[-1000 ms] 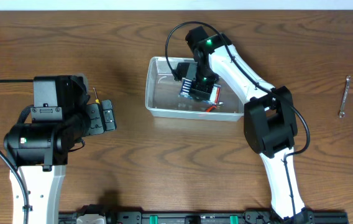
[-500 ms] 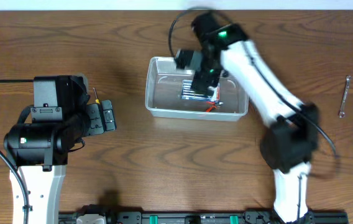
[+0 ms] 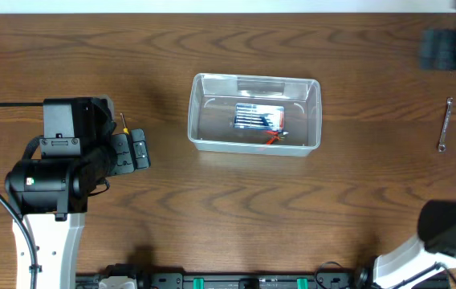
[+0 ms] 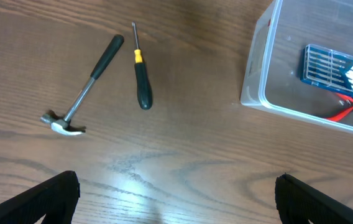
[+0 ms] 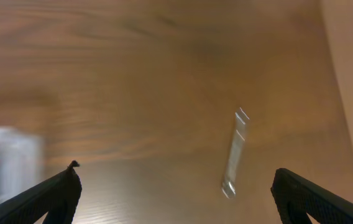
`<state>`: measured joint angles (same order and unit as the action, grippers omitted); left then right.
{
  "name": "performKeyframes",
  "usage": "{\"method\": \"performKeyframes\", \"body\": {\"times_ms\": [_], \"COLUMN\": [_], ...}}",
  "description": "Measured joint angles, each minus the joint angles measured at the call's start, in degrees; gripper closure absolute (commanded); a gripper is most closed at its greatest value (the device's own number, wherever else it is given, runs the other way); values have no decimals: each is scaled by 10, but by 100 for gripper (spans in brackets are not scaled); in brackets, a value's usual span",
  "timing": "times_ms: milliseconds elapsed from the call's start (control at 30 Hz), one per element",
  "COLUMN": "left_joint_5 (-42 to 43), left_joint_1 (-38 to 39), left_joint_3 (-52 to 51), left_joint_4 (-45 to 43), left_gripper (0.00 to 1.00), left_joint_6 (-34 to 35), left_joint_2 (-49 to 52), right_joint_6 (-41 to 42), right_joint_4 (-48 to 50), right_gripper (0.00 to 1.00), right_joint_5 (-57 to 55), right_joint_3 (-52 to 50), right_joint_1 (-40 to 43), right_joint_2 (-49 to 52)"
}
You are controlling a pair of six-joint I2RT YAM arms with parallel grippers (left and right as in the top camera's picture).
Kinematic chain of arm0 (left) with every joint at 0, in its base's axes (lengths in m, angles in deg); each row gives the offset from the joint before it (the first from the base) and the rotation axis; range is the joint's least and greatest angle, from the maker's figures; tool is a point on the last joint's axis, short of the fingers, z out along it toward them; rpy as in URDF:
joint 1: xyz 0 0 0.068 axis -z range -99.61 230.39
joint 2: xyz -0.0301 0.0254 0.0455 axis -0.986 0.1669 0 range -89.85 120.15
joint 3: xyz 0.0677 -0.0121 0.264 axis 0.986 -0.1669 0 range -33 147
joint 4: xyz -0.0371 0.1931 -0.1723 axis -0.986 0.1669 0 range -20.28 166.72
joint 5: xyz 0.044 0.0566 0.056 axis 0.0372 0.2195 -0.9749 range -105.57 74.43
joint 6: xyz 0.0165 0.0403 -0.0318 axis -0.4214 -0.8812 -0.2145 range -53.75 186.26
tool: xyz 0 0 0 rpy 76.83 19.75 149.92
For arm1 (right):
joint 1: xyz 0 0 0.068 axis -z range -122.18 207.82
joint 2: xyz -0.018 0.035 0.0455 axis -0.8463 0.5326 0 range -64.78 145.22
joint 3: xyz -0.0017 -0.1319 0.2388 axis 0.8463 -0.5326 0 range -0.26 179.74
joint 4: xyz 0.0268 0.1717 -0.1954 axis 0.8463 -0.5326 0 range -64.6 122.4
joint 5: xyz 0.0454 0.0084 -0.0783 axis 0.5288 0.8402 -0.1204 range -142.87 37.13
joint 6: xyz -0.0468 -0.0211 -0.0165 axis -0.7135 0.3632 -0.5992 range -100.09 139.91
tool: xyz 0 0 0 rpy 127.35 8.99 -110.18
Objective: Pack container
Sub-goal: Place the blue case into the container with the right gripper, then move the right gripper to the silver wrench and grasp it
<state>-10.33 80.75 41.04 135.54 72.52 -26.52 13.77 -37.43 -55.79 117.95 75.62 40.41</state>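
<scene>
I can see the silver wrench lying alone (image 3: 445, 124), with its narrow way in line with the open fingers. I keep moving my right gripper down and close it across the wrench's handle (image 3: 446, 119).
The clear plastic container (image 3: 197, 112) stands mid-table. A blue case of small screwdrivers (image 3: 258, 117) and red-handled pliers (image 3: 274, 137) lie in it. My left gripper (image 3: 140, 150) is open and empty, left of the container (image 4: 256, 74). Its wrist view shows a hammer (image 4: 83, 87) and a yellow-and-black screwdriver (image 4: 140, 74) on the table ahead of the open fingers (image 4: 176, 199). My right gripper (image 5: 176, 193) is open and empty, with a silver wrench (image 5: 233, 152) below it. The right arm (image 3: 451, 48) is blurred at the far right.
The wrench (image 3: 445, 124) lies alone near the table's right edge. Only the screwdriver's tip (image 3: 124, 120) shows overhead, beside the left arm; the hammer is hidden there. The container's corner (image 5: 2, 162) shows at the left of the right wrist view.
My right arm has lifted out of the container and swung fast to the far right, toward the wrench. The case stays in the container. The left arm has not moved.
</scene>
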Motion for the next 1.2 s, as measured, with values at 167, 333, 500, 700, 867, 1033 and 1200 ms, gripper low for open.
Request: {"method": "performKeyframes", "body": {"times_ms": [167,333,500,700,867,1033,1200], "left_joint_5": [0,0,0,0,0,0,0], "left_joint_1": [0,0,0,0,0,0,0], "left_joint_3": [0,0,0,0,0,0,0], "left_joint_4": [0,0,5,9,9,9,9], "left_gripper": [2,2,2,2,2,2,2], "left_joint_6": [0,0,0,0,0,0,0], "left_joint_2": [0,0,0,0,0,0,0], "right_joint_6": [25,24,9,-3,-5,-8,-12], "right_joint_4": [-11,-3,13,29,38,54,70], "right_gripper": [1,1,1,1,1,1,1], "right_joint_5": [-2,-1,-1,6,8,11,14], "right_joint_3": [-3,-6,-6,-7,-7,-7,-7], "right_joint_1": [101,142,154,155,155,155,155], "right_joint_2": [79,151,210,259,298,326,332]}}
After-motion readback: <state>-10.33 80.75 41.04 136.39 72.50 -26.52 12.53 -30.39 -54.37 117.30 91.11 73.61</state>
